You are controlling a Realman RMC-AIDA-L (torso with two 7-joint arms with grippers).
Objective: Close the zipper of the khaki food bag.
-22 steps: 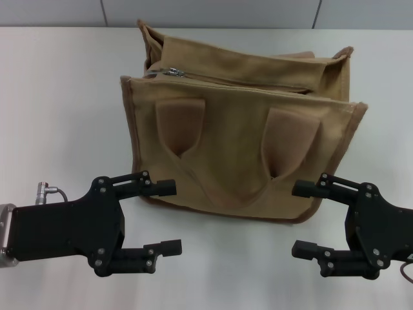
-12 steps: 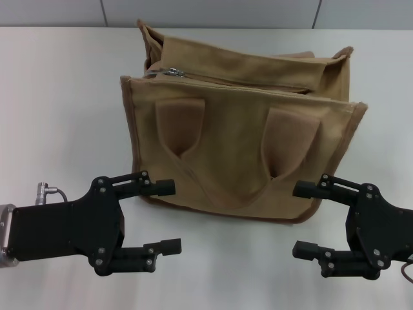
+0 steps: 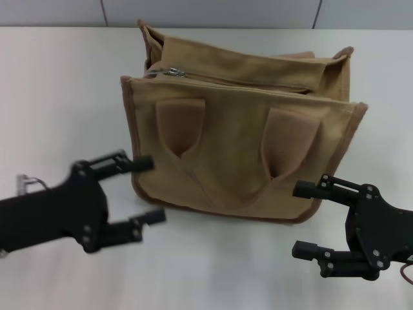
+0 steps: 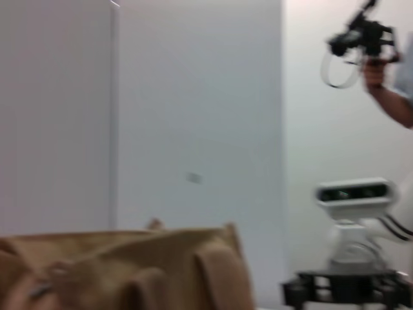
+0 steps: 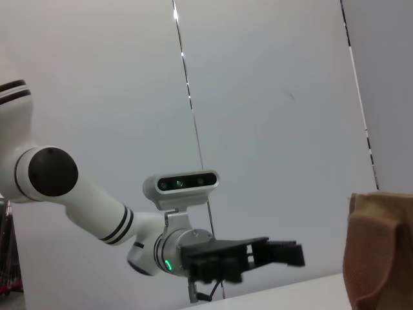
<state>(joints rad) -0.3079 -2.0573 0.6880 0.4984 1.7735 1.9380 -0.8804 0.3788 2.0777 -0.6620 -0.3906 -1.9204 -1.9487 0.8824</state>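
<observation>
The zipper's loose end [image 3: 152,73] lies slack next to the silver pull [image 3: 175,72], farther outward than my left gripper, so my left gripper needs to move outward, pinch that end and lift it.
The khaki food bag [image 3: 239,139] stands on the white table [image 3: 58,97], its two handles facing me. The zipper [image 3: 245,82] runs along its top panel, with the silver pull [image 3: 171,72] at the bag's left end. My left gripper [image 3: 147,189] is open, low at the front left, just off the bag's lower left corner. My right gripper [image 3: 303,219] is open near the bag's lower right corner. The bag's top edge shows in the left wrist view [image 4: 129,268] and a corner in the right wrist view [image 5: 381,248], where the left gripper [image 5: 284,253] also appears.
The table stretches to a grey wall [image 3: 206,11] behind the bag. In the left wrist view a person [image 4: 387,97] holds a camera at the far side, above the right gripper [image 4: 342,287].
My left gripper has moved left and towards the bag's lower left corner; it is blurred by motion. The right gripper and the bag have not moved.
</observation>
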